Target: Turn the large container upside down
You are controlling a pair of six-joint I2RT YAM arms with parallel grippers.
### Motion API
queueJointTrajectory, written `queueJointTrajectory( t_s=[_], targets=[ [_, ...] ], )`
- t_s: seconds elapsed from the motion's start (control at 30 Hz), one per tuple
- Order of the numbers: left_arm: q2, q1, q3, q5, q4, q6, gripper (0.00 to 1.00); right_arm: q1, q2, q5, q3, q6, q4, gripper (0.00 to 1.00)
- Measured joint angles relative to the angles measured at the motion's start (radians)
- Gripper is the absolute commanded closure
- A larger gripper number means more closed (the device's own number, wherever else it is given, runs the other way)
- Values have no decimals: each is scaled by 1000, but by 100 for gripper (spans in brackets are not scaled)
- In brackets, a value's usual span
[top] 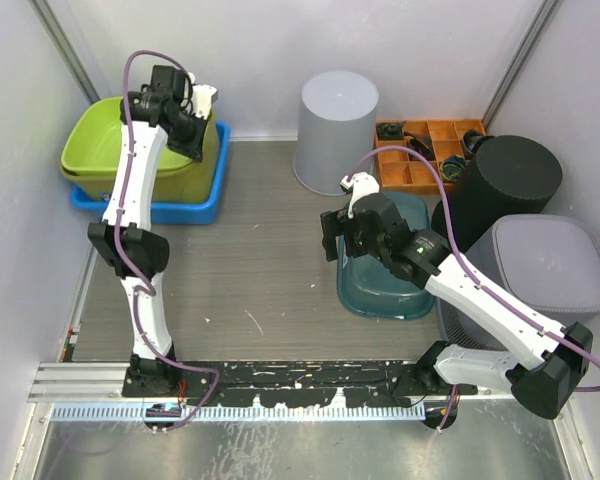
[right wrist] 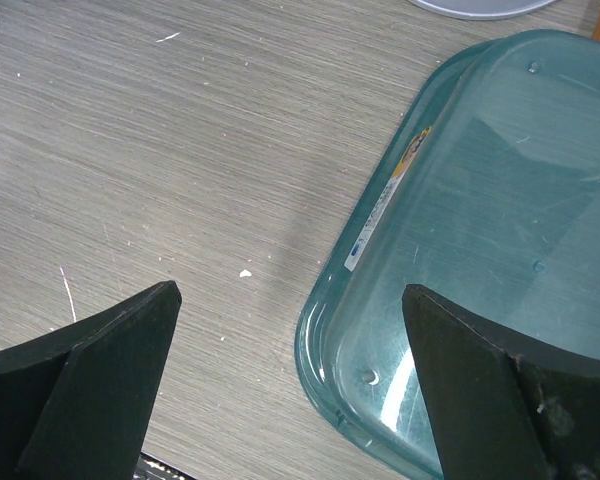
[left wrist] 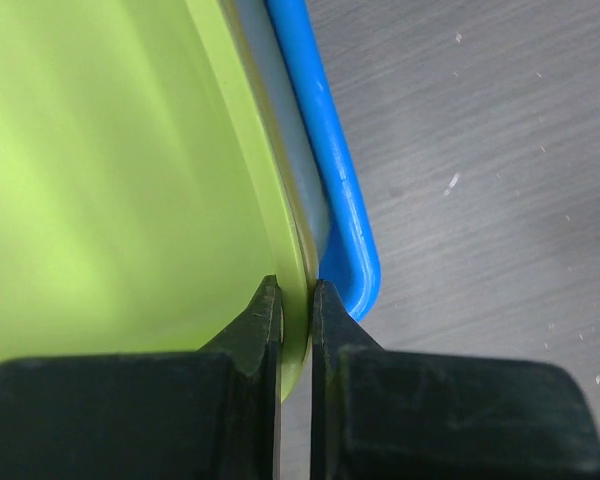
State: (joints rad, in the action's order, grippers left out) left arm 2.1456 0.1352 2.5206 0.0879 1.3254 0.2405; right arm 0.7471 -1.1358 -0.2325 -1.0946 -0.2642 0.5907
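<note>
The lime-green basin is stacked inside the olive tub (top: 187, 188), so my left gripper should lift the basin clear and take it to open table (top: 283, 270) before flipping it over.
A lime-green basin (top: 100, 140), the large container, stands upright inside a blue tray (top: 195, 205) at the back left. My left gripper (top: 202, 148) is shut on the basin's right rim (left wrist: 295, 250), one finger inside the wall and one outside, beside the blue tray's edge (left wrist: 330, 150). My right gripper (top: 332, 235) hangs open over the table at mid-right. Its fingers straddle the near left corner of a teal tub (right wrist: 480, 200) that lies bottom up. Nothing is between its fingers (right wrist: 290, 290).
An upturned grey bucket (top: 337, 115) stands at the back centre, with an orange parts organiser (top: 420, 155) to its right. A black cylinder (top: 505, 185) and a grey lidded bin (top: 545, 265) crowd the right side. The teal tub (top: 385, 295) lies in front of them.
</note>
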Motion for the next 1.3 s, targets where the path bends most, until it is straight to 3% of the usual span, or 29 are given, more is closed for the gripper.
queueJointTrajectory(
  t_s=[0.27,0.63,0.87,1.03,1.3],
  targets=[
    [-115,34,-67,-3,62,32,100,0,0,15,6,0,-1,0],
    [-121,36,-107,-11,56,32,100,0,-1,37,13,-1,0,0],
    [-119,71,-118,-187,9,90,100,0,-26,49,14,-1,-2,0],
    [-127,119,-237,-355,-107,194,100,0,-82,68,14,-1,-3,0],
    [-147,165,-362,-493,-269,310,100,0,-101,74,14,-1,-7,0]
  ],
)
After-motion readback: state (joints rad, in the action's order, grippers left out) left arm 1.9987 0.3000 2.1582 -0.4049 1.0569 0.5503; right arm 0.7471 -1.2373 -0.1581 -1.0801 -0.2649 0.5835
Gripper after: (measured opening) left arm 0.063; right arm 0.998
